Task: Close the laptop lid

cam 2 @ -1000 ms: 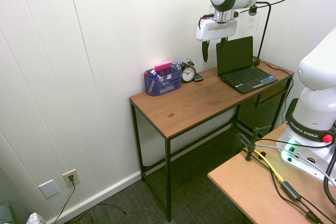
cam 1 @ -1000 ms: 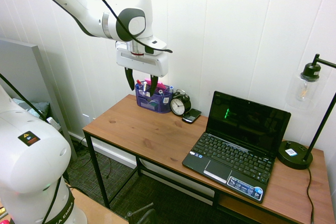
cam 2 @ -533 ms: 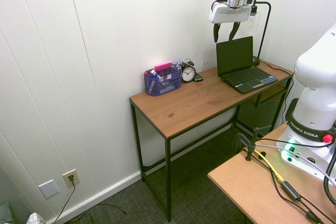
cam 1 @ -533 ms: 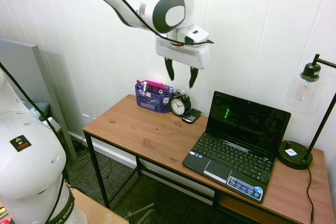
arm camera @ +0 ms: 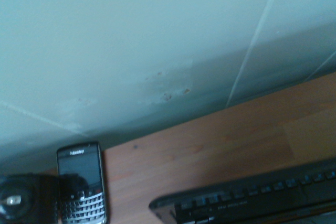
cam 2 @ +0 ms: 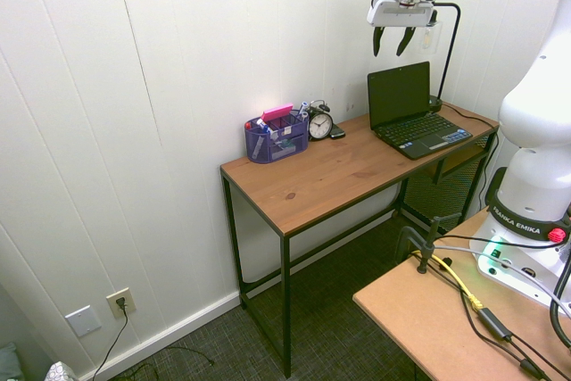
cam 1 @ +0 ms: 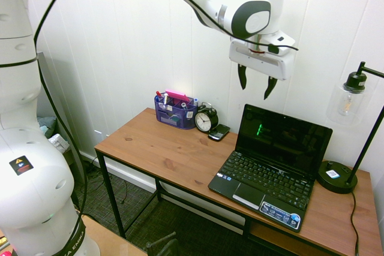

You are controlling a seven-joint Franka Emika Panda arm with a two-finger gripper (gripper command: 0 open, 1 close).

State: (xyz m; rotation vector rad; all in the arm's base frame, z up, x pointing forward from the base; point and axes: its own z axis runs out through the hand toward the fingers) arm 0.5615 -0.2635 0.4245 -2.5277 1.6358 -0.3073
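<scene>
I expect the laptop lid [cam 1: 284, 138] to swing toward the keyboard when I push it from behind. The laptop's base should stay in place because it lies flat below the lid's hinge.
The small black netbook stands open on the right part of the wooden desk [cam 1: 168, 154]. Its laptop lid [cam 1: 283, 138] is upright, with a dark glossy screen and a small green mark; it also shows as the laptop lid [cam 2: 399, 93] in the second exterior view. My gripper [cam 1: 254, 83] hangs in the air above the lid's left end, close to the white wall, fingers pointing down and open with nothing between them. From the other side the gripper [cam 2: 393, 40] sits well above the lid's top edge. The wrist view shows the keyboard edge [arm camera: 252, 200].
A black phone [cam 1: 219, 132] and an alarm clock [cam 1: 205, 120] stand left of the netbook. A purple mesh organiser [cam 1: 175, 112] with pens sits at the desk's back left. A black desk lamp [cam 1: 348, 130] stands right of the netbook. The wall is close behind.
The gripper has travelled from above the organiser, past the clock, to above the laptop lid's left end, rising as it went. Its fingers stayed open. The lid has not moved.
</scene>
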